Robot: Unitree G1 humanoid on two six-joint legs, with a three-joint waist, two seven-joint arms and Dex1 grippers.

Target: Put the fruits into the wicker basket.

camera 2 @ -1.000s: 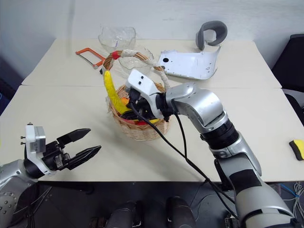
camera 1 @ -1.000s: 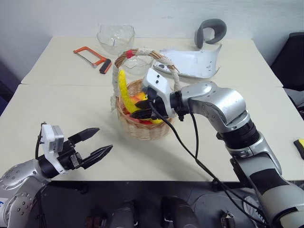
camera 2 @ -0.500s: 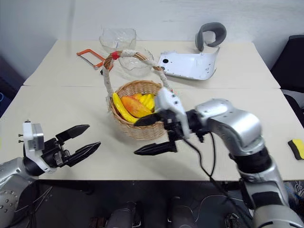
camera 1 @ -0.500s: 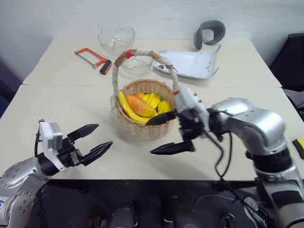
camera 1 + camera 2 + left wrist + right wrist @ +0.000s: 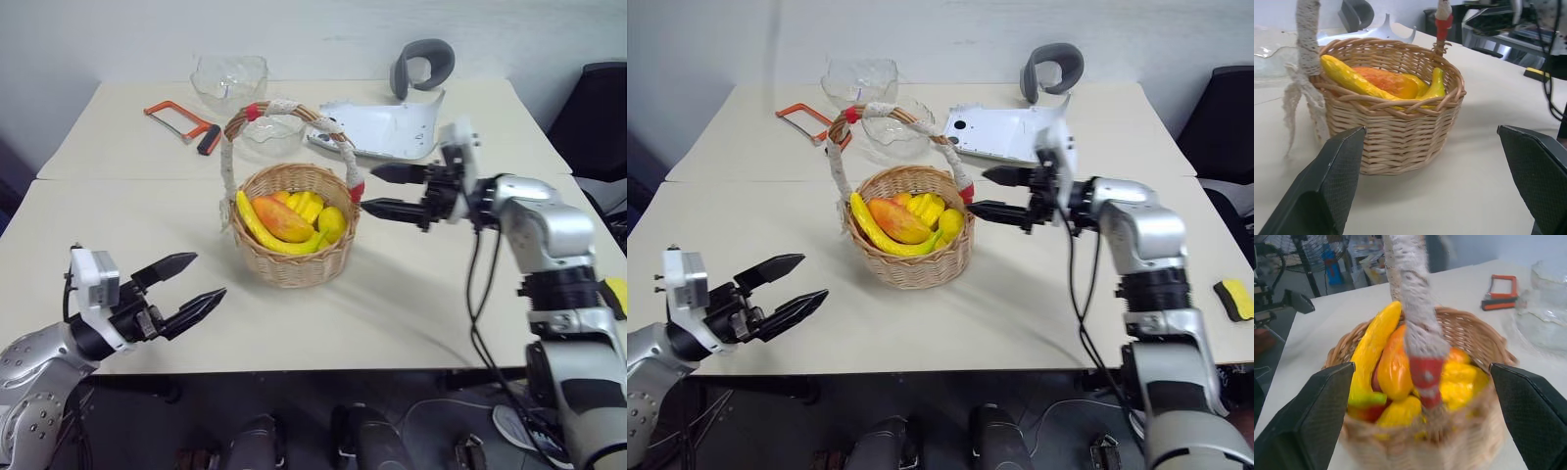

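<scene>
The wicker basket (image 5: pixel 294 262) should come along when the robot lifts the red end of the basket's handle, and the fruits should stay inside because they sit nested within the basket's rim.
The wicker basket (image 5: pixel 294 257) stands mid-table, its taped handle (image 5: pixel 284 106) arching above it. Inside lie the fruits: a long yellow banana (image 5: pixel 257 227) along the left rim, an orange-yellow mango (image 5: pixel 284 219) beside it, and other yellow pieces (image 5: pixel 331 221). My right gripper (image 5: pixel 370 190) hovers just right of the basket, level with its rim, open and empty, fingers pointing at the handle's red end (image 5: pixel 1425 374). Near the table's front left edge my left gripper (image 5: pixel 209 275) is open and empty, facing the basket (image 5: pixel 1400 147) from a short distance.
Two clear glass bowls (image 5: pixel 229 80) (image 5: pixel 269 130) and an orange hacksaw (image 5: pixel 181 119) sit behind the basket. A white plastic panel (image 5: pixel 387 122) and a grey curved piece (image 5: pixel 421 64) lie back right. A yellow sponge (image 5: pixel 1236 299) rests at the right edge.
My right gripper left the basket, opened and swung to the basket's right side. The banana, upright a second ago, now lies in the basket. The left gripper stayed put.
</scene>
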